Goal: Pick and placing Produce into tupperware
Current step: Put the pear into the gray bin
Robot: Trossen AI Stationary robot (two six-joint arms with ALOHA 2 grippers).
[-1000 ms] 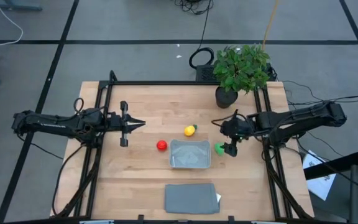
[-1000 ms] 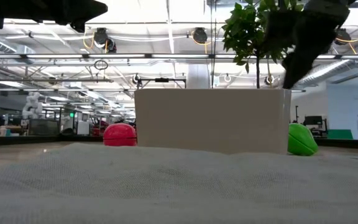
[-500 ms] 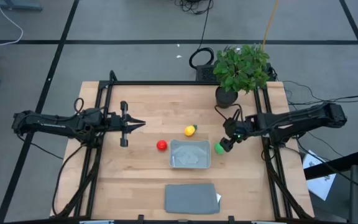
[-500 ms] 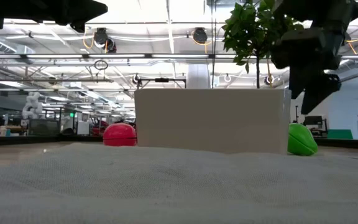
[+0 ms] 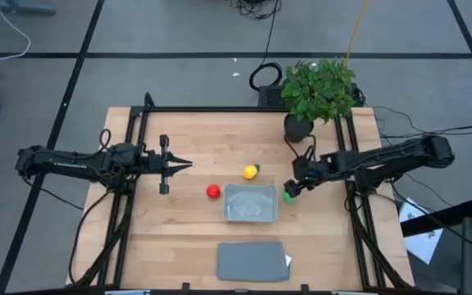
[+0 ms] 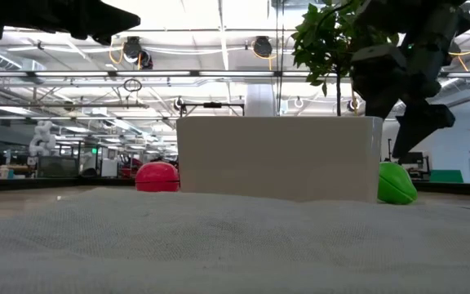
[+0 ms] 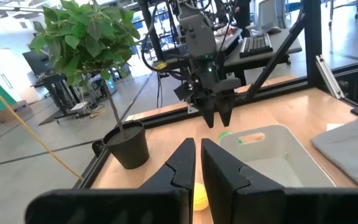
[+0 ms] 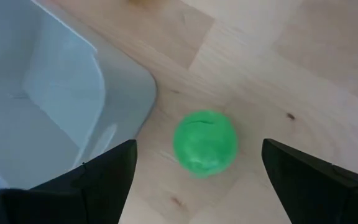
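A gap separates the green round piece from the side of the tupperware. My right gripper should next lower its open fingers until they straddle the piece's middle.
The green round piece rests on the table just right of the clear tupperware. My right gripper hangs open above it, pointing down, one finger on either side and touching nothing; the low view shows its fingers above the green piece. The red round piece lies left of the tupperware. The yellow piece with a green tip lies just beyond its far wall. My left gripper waits shut over the table's left half, level and pointing right.
A flat grey cloth lies near the table's near edge, filling the low view's foreground. A potted leafy plant stands at the far right corner, behind my right arm. Black frame rails run along the table's left, right and far sides.
My right gripper has come down toward the green piece, shifted slightly toward the table's left and turned about, and its fingers now stand closer over the piece. The produce, the tupperware and the left arm have kept still.
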